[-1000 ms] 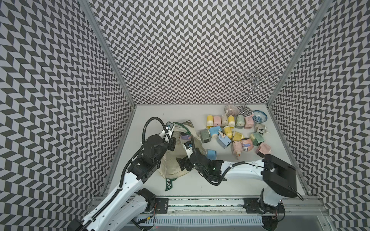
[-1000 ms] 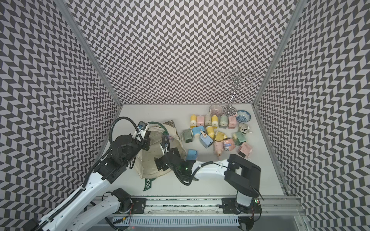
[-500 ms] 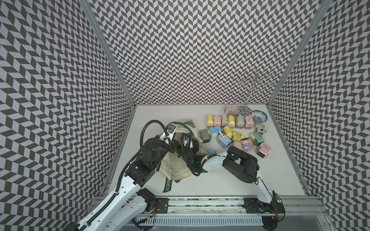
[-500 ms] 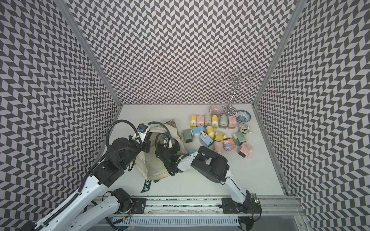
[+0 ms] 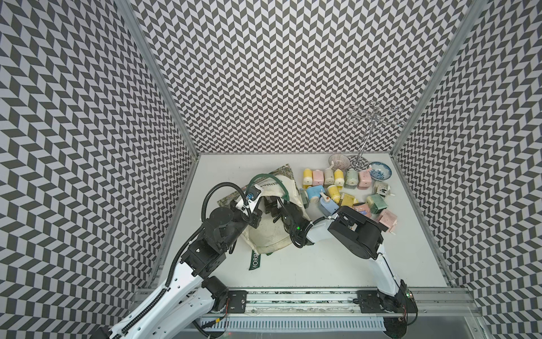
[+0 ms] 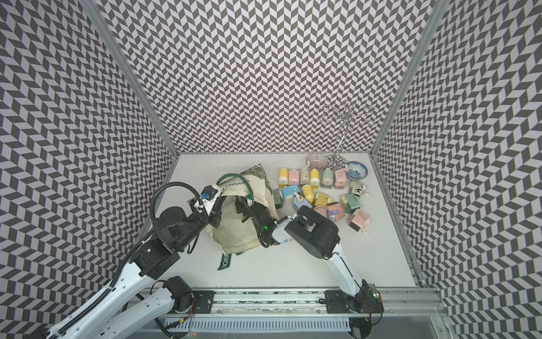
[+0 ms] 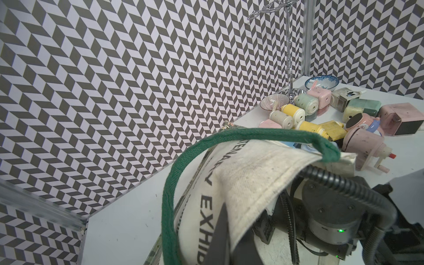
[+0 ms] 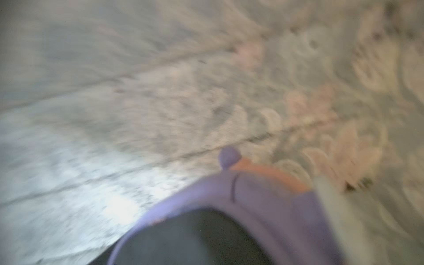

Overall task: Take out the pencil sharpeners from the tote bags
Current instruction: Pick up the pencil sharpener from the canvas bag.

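Observation:
My gripper will leave the cream tote bag (image 5: 269, 235) empty when it lifts the purple pencil sharpener out, because only inner cloth (image 8: 176, 110) shows around the sharpener.
The cream tote bag (image 5: 269, 234) with dark green straps lies left of centre in both top views. My left gripper (image 5: 254, 218) is shut on its upper rim and holds the mouth up; in the left wrist view my dark fingers (image 7: 223, 231) pinch the cream hem (image 7: 247, 169). My right gripper (image 5: 271, 207) reaches into the mouth, jaws apart. The blurred right wrist view shows a purple pencil sharpener (image 8: 263, 206) with a dark panel on the bag's inner cloth, right under the camera. Several pastel pencil sharpeners (image 5: 337, 187) lie on the table right of the bag.
A blue patterned bowl (image 5: 379, 170) and a striped pinkish bowl (image 5: 338, 160) sit at the back right beside a tall wire stand (image 5: 368, 132). Chevron walls close in three sides. The metal rail (image 5: 293, 302) runs along the front.
My right arm swung from in front of the bag up into its mouth, jaws staying apart. My left gripper kept its hold on the rim and lifted it slightly.

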Available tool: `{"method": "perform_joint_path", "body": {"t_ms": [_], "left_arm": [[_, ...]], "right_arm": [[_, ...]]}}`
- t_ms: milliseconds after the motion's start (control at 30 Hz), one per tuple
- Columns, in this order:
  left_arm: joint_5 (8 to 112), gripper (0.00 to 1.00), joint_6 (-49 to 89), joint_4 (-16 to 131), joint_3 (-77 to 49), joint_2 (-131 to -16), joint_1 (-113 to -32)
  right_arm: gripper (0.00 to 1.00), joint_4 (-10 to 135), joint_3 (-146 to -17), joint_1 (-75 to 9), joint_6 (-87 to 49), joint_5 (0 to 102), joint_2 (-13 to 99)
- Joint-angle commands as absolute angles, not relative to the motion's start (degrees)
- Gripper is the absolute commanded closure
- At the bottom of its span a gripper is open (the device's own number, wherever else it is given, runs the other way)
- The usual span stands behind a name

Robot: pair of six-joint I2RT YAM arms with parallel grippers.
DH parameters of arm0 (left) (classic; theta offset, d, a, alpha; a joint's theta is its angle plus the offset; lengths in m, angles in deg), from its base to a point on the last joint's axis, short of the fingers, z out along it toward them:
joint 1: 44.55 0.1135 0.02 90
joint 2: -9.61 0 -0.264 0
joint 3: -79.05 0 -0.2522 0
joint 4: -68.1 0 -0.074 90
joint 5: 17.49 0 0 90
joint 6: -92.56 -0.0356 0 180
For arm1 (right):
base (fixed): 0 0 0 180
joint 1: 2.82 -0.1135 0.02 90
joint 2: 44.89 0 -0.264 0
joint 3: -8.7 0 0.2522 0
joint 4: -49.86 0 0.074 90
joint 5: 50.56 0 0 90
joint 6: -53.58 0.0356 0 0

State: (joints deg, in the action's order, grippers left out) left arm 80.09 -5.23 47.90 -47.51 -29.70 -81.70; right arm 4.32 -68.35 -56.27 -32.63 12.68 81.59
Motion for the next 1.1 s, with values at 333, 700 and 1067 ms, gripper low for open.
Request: {"method": "perform_joint_path", "body": {"t_ms": [333, 700, 1067], "left_arm": [[82.51, 1.0, -5.26, 51.49, -46.86, -30.15, -82.08], [91.08, 1.0, -3.79, 48.47, -45.98, -33.31, -81.16], [91.71, 1.0, -1.05, 46.27, -44.53, -36.19, -77.34]], "right_arm": [[0.29, 5.15, -67.61, -55.8, -29.88, 18.32, 75.45], [0.4, 20.57, -58.12, -58.68, -22.82, 41.29, 59.22], [0.43, 40.24, -45.86, -60.82, -24.19, 49.0, 33.23]]}}
